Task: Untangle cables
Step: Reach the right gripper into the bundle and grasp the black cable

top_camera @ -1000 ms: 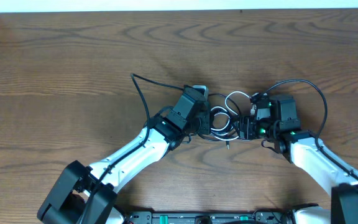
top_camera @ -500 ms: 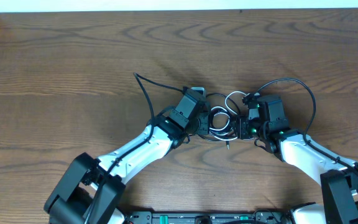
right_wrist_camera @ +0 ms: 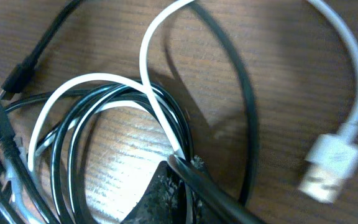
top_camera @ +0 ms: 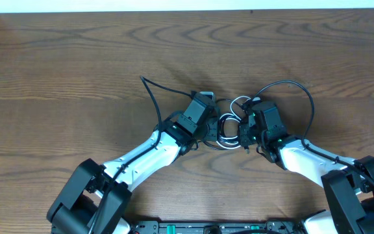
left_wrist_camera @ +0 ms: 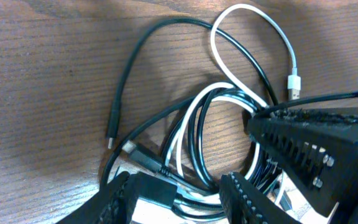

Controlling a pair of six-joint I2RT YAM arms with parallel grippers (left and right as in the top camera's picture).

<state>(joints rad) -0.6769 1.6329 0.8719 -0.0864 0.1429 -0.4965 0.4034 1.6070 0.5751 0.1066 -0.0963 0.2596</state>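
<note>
Black plugs (left_wrist_camera: 157,188) lie across the coil between my left gripper's open fingers. Next, my left gripper grabs the coil's side (left_wrist_camera: 180,138) away from the plugs and lifts.
The cables lie in one tangle (top_camera: 229,122) between my two grippers. In the left wrist view the black cable (left_wrist_camera: 129,68) curves to a small plug end (left_wrist_camera: 112,134), and the white cable (left_wrist_camera: 253,12) loops over it to its plug (left_wrist_camera: 295,84). My left gripper (left_wrist_camera: 182,202) stands open, with several black and white strands running between its fingers (left_wrist_camera: 120,199). My right gripper (right_wrist_camera: 188,177) is shut on the cables where the white cable (right_wrist_camera: 160,118) and a black strand (right_wrist_camera: 241,81) cross. The white plug (right_wrist_camera: 328,162) lies free to its right. In the overhead view the left gripper (top_camera: 214,125) and right gripper (top_camera: 244,130) almost touch.
A thicker black arm cable arches off the right arm (top_camera: 307,97), and another (top_camera: 149,97) rises behind the left arm. Bare wooden table (top_camera: 76,58) spreads on all sides. A pale edge (top_camera: 174,5) runs along the far side.
My right gripper has moved left into the tangle and shut on the cables. My left gripper's jaws have spread a little wider; that arm has barely shifted.
</note>
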